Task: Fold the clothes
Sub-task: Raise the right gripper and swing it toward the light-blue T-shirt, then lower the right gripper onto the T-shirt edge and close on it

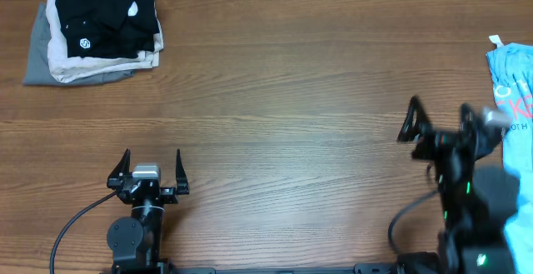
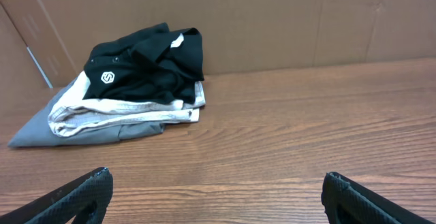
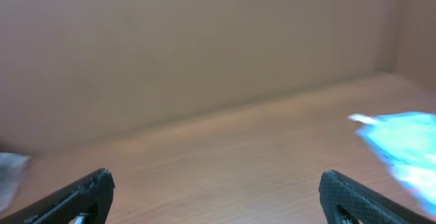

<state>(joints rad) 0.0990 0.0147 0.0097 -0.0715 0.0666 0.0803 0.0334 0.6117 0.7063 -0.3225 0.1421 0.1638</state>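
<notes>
My right gripper should keep going toward the sky-blue T-shirt (image 1: 510, 67) and close on the cloth (image 1: 520, 147) below the lettering, because the wood between its open fingers and the T-shirt is clear.
The clothes, a light sky-blue T-shirt (image 1: 510, 87) with white and pink-red lettering, lie at the table's right edge, partly cut off by the frame. In the blurred right wrist view the T-shirt (image 3: 402, 142) shows at the right, beyond the fingers. My right gripper (image 1: 439, 114) hovers open just left of the shirt, nothing between its fingers (image 3: 354, 200). Near the front left edge, far from the shirt, my left gripper (image 1: 151, 162) stands open over bare wood, its fingers (image 2: 85, 193) wide apart.
A stack of folded garments, black with a small white logo (image 1: 108, 16) on top of beige and grey ones (image 1: 50, 57), sits at the back left corner. The black one (image 2: 146, 60) also shows in the left wrist view. A cardboard wall (image 2: 272, 20) backs the table.
</notes>
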